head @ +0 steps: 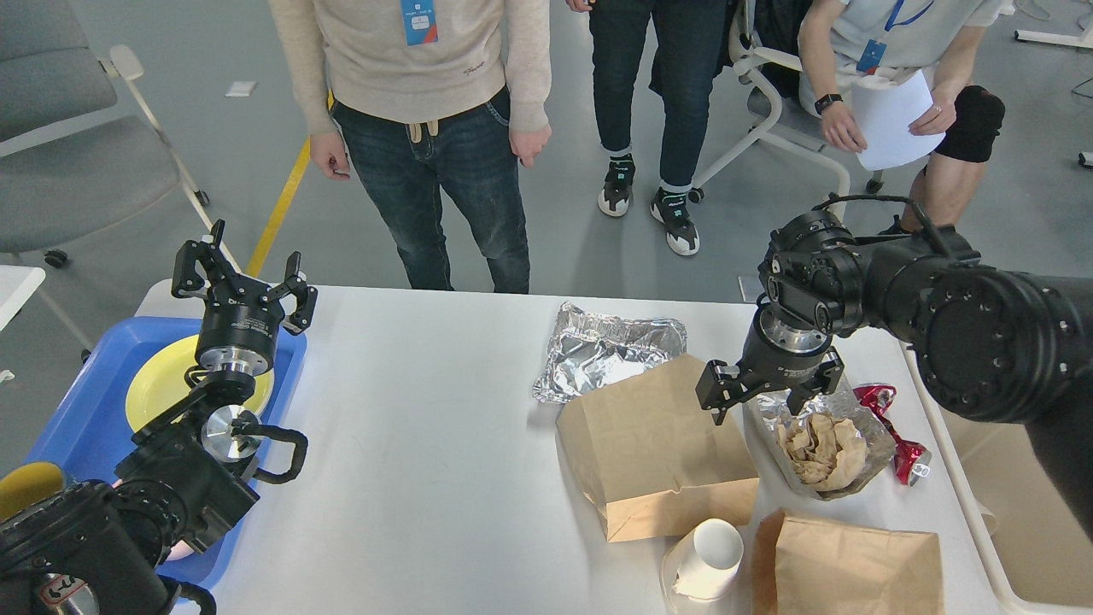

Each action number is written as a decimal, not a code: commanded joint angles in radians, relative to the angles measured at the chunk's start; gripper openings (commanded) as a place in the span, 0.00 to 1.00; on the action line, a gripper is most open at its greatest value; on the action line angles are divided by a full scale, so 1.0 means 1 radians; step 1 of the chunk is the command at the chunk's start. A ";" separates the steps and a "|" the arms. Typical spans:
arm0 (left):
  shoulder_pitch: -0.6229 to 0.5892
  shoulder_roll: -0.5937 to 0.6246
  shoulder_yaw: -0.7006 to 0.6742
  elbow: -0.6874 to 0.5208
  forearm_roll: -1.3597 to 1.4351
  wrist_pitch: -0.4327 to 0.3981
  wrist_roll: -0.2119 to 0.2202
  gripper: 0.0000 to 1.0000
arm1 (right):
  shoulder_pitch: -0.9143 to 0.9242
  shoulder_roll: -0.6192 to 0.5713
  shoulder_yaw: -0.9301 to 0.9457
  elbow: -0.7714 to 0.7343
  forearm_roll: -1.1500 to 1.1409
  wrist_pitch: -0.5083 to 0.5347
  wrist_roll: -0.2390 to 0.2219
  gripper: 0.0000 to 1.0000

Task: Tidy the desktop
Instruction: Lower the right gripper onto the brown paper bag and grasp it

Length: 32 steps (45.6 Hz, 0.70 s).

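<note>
I can see the brown paper bag lying over the foil sheet's near edge (647, 372), so I expect the foil sheet to move but stay behind when I pick up the bag.
The white desktop (427, 410) holds litter on its right half: a flat foil sheet (598, 350), a brown paper bag (657, 453), a foil bundle (820, 444) with crumpled brown paper in it, a red crushed wrapper (903, 448), a tipped white paper cup (710, 553) and a second brown bag (845, 568). My right gripper (760, 400) hangs open, fingers pointing down, just over the far-left edge of the foil bundle and the first bag's corner, holding nothing. My left gripper (242, 275) stands open and empty above the far left of the table.
A blue tray (77, 427) with a yellow plate (154, 384) sits at the left edge under my left arm. A beige bin (1025, 478) stands off the right end. Several people stand or sit beyond the far edge.
</note>
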 commanded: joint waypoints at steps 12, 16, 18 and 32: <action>0.000 0.000 0.000 0.000 0.000 -0.001 0.000 0.97 | -0.131 0.009 0.076 -0.102 -0.001 -0.005 0.000 1.00; 0.000 0.000 0.000 0.000 0.000 -0.001 0.000 0.97 | -0.164 0.021 0.083 -0.127 -0.001 -0.015 0.000 1.00; 0.000 0.000 0.000 0.000 0.000 -0.001 0.000 0.97 | -0.171 0.021 0.085 -0.128 -0.001 -0.037 0.000 0.99; 0.000 0.000 0.000 0.000 0.000 0.000 0.000 0.97 | -0.173 0.021 0.085 -0.101 -0.001 -0.092 0.002 0.00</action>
